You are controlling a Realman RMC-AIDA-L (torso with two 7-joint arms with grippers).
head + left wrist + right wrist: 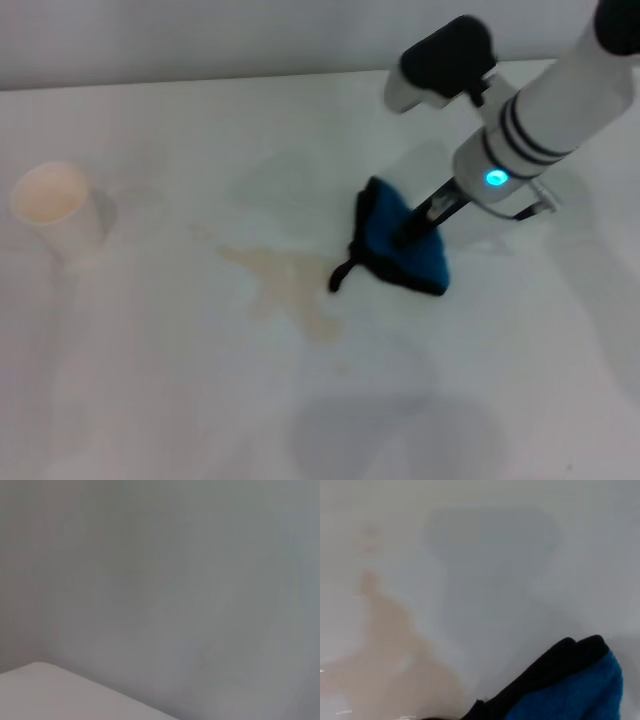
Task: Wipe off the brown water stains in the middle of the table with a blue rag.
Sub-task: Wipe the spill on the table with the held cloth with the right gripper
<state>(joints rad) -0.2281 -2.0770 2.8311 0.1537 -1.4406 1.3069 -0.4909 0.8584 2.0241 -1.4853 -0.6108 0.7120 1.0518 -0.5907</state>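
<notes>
The blue rag is past the edge of the brown water stains (325, 275). Next, my right gripper wipes it back over the stains' near end (320, 326) and across.
The blue rag (405, 250), with black trim and a short black loop tail, lies on the white table (150, 400) just right of the brown water stains (285, 282). My right gripper (415, 232) comes down from the upper right, its dark fingers sunk into the rag's top. In the right wrist view the rag (575, 695) fills one corner, with its black edge toward the tan stains (390, 655). The left gripper is out of view; its wrist view shows only a grey wall and a table corner (45, 695).
A white cup (52, 200) with a cream inside stands at the far left of the table. The table's back edge (200, 82) runs along the top of the head view.
</notes>
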